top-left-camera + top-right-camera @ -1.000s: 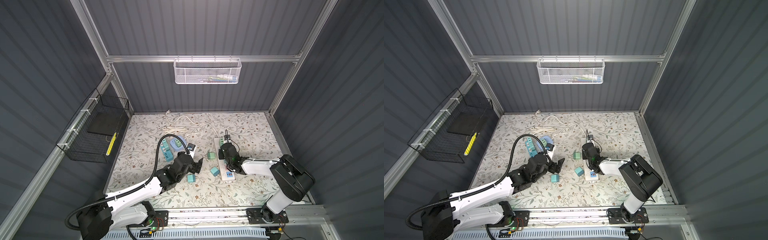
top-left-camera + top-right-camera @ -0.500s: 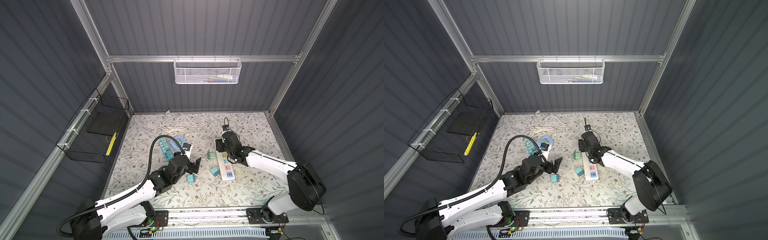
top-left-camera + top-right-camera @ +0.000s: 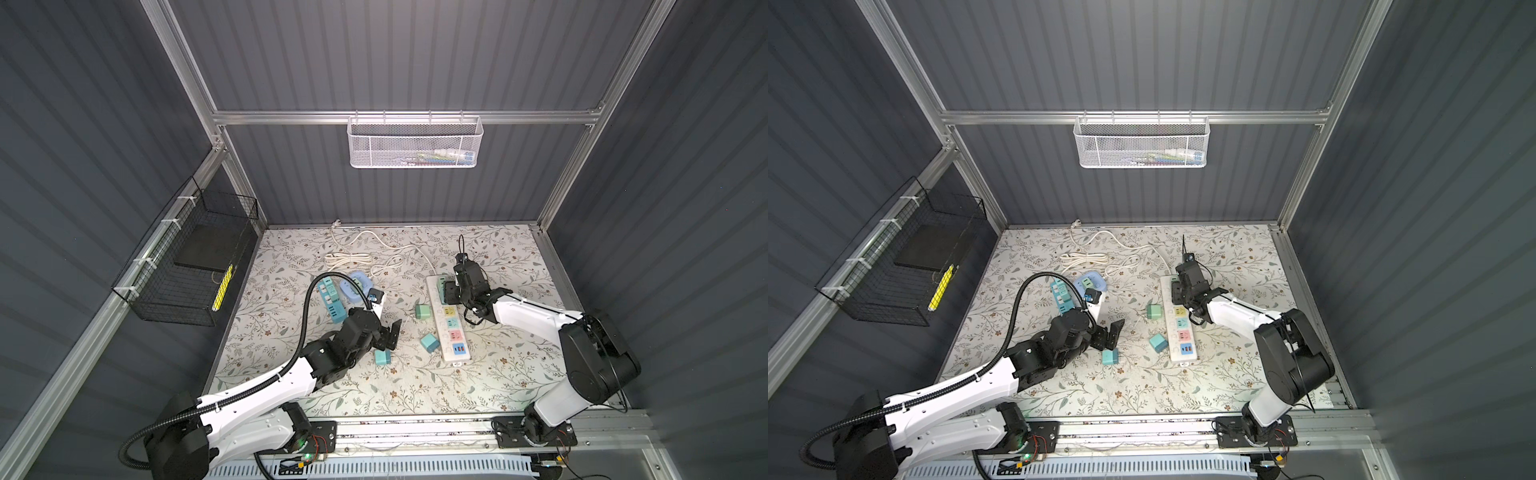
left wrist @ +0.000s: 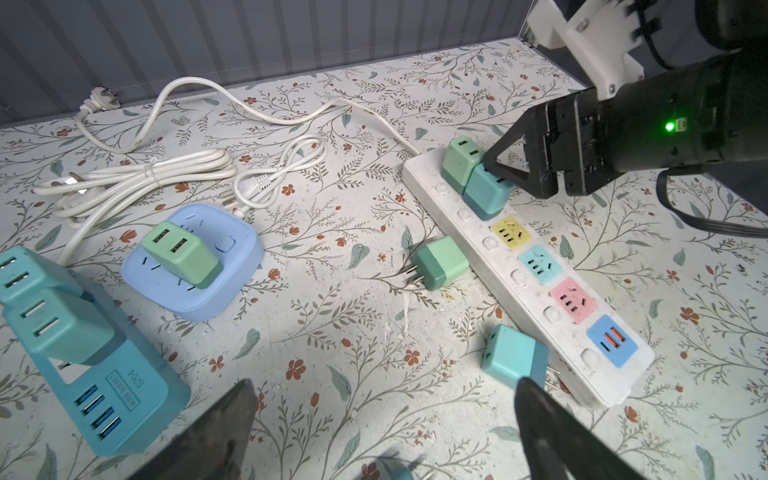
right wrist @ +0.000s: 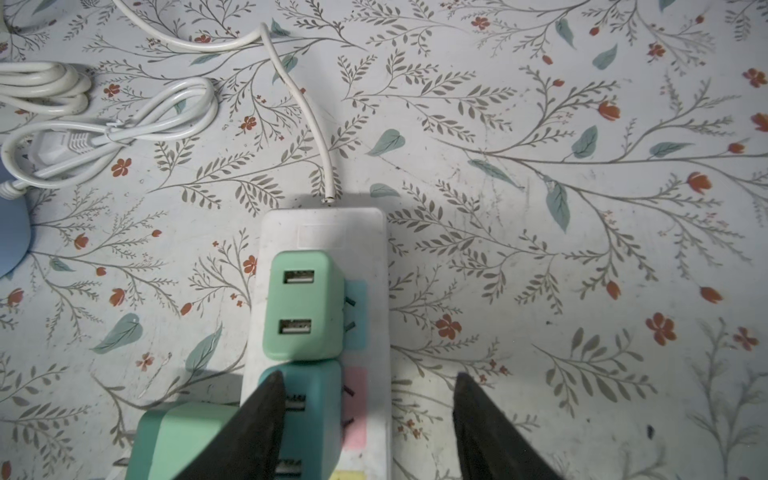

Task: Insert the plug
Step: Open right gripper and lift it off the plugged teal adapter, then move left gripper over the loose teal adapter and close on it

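Observation:
The loose teal plug's pins [image 4: 553, 379] face the side of the white power strip, so the robot's left gripper should take hold of the teal plug before pulling it clear and turning it.
A white power strip [image 3: 438, 320] [image 3: 1169, 332] with coloured sockets lies right of centre. At its far end stand a green plug [image 5: 303, 307] [image 4: 459, 162] and a teal plug [image 5: 316, 399] [image 4: 486, 195], both seated in sockets. My right gripper [image 5: 368, 376] [image 3: 451, 291] hangs open just over the teal plug. One fingertip is over the plug's top and the other is past the strip's edge. It grips nothing. My left gripper [image 4: 384, 386] [image 3: 392, 332] is open above the cloth with nothing in it, near a loose teal plug [image 4: 513, 355] [image 3: 429, 343].
A loose green plug [image 3: 423, 311] lies by the strip and another teal plug [image 3: 383, 356] below my left gripper. To the left sit a blue round socket hub [image 3: 355, 286] holding a green plug and a teal strip [image 3: 330, 301]. White cables [image 3: 349, 259] lie coiled at the back.
My right gripper's jaws have opened, and the hand has shifted a little toward the strip's far end. The left gripper has barely moved and stays open.

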Robot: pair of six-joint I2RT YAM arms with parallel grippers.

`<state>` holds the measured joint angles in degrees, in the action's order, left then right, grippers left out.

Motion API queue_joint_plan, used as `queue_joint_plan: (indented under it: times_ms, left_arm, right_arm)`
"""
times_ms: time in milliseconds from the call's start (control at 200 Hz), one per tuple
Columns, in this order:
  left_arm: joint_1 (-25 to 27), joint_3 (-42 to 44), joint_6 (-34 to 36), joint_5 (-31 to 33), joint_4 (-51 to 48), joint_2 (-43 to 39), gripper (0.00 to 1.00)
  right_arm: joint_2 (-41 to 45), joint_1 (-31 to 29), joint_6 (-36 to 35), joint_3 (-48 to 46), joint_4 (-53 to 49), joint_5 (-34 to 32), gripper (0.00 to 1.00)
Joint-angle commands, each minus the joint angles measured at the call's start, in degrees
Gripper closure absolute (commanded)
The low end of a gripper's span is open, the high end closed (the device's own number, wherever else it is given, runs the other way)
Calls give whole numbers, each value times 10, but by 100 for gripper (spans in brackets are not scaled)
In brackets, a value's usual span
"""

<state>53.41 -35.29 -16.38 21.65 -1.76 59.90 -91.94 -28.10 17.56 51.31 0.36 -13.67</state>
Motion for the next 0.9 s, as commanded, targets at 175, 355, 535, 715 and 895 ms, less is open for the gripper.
queue_joint_plan:
  times_ms: [175, 355, 535, 715, 895]
  left_arm:
    - [-3, -22, -15, -11, 9, 17, 3]
    - [-4, -53, -27, -33, -5, 72, 5]
    - [14, -130, -135, 2, -91, 179, 16]
    - [43, -189, -234, -14, -145, 274, 13]
    - [66, -269, -228, -43, -190, 357, 10]
  right_arm:
    - [11, 4, 25, -69, 2, 6, 38]
    - [43, 4, 26, -68, -8, 20, 37]
    - [109, 5, 24, -39, -44, 11, 27]
    - [154, 15, 37, -40, -63, -27, 10]
    - [179, 38, 59, -60, -69, -11, 5]
